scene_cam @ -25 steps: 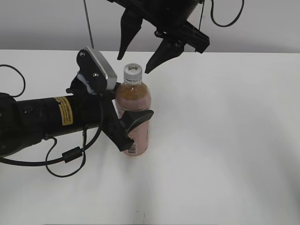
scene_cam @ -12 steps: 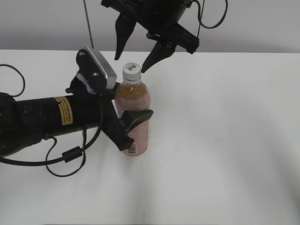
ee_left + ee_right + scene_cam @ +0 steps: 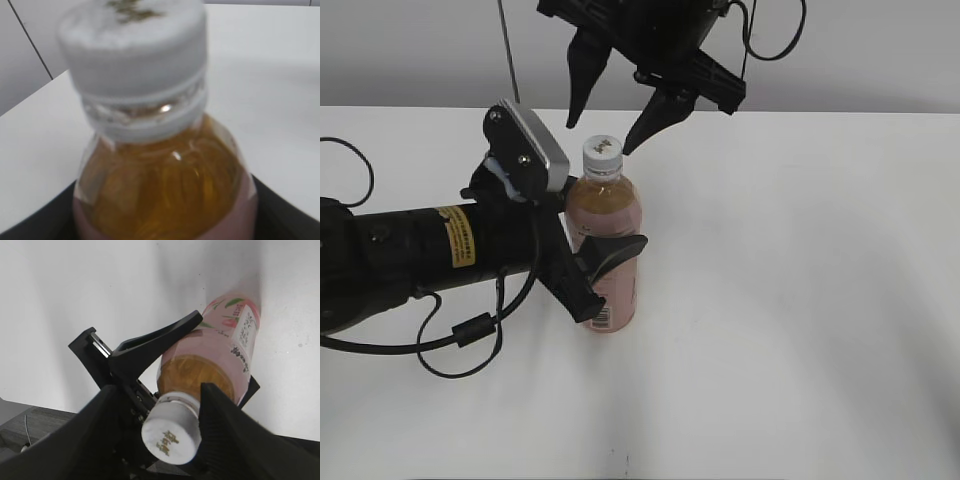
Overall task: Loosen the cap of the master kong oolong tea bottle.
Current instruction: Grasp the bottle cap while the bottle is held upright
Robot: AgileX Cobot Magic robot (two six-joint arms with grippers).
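The round white cap (image 3: 602,153) is a separate piece on the neck (image 3: 603,177), so it will come off in one piece when I lift it.
The master kong oolong tea bottle (image 3: 608,245) stands upright on the white table, amber tea inside, pink label below. It also shows in the left wrist view (image 3: 165,190) and the right wrist view (image 3: 215,365). Its white cap (image 3: 602,151) sits on the neck, also in the left wrist view (image 3: 135,55) and the right wrist view (image 3: 172,432). My left gripper (image 3: 605,265) is shut on the bottle's body. My right gripper (image 3: 600,125) is open just above the cap, one finger on each side (image 3: 165,440), not touching it.
The white table (image 3: 800,300) stretches to the right and front of the bottle. A black cable (image 3: 460,345) loops under the left arm at the front left. A grey wall lies behind the table.
The right gripper has shifted left and come over the cap, then held still. The left gripper and the bottle have not moved.
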